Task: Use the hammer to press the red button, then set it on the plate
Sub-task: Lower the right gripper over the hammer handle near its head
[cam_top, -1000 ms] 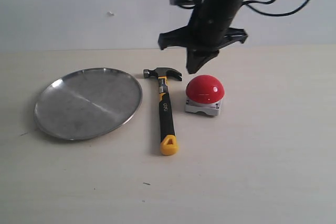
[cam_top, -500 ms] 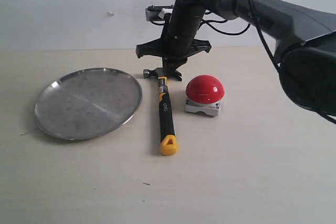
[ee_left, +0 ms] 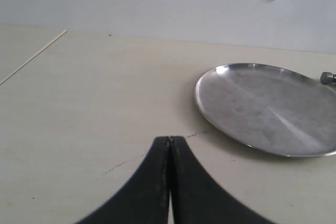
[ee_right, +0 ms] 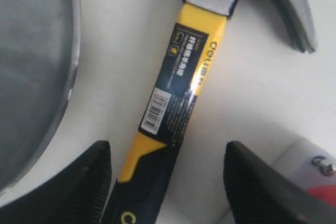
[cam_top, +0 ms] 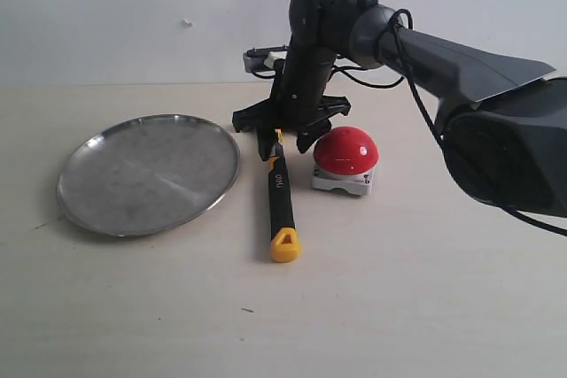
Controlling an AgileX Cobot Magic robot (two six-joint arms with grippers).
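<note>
The hammer's handle [cam_top: 281, 202] runs slanted [ee_right: 160, 127] between the gripper's open fingers, so the hammer will turn in line with the fingers when the robot closes its right gripper and lifts.
The hammer [cam_top: 282, 201] lies on the table between the plate and the red button, yellow looped end toward the front. My right gripper [cam_top: 286, 143] is open and lowered over the head end, hiding the steel head in the exterior view. In the right wrist view the handle [ee_right: 178, 87] runs between the two fingers [ee_right: 89, 179], closer to one of them, neither touching. The red button [cam_top: 346, 150] on its grey base sits just right of the hammer. The silver plate [cam_top: 97, 210] lies to the left. My left gripper [ee_left: 170, 139] is shut on nothing, short of the plate [ee_left: 210, 103].
A pale wall [cam_top: 133, 15] runs behind the table. The right arm [cam_top: 443, 50] with its cables reaches in from the right above the button. A thin seam line [ee_left: 31, 59] crosses the table in the left wrist view.
The right gripper has moved left from above the button and come down over the hammer's head end. Hammer, button and plate have not moved.
</note>
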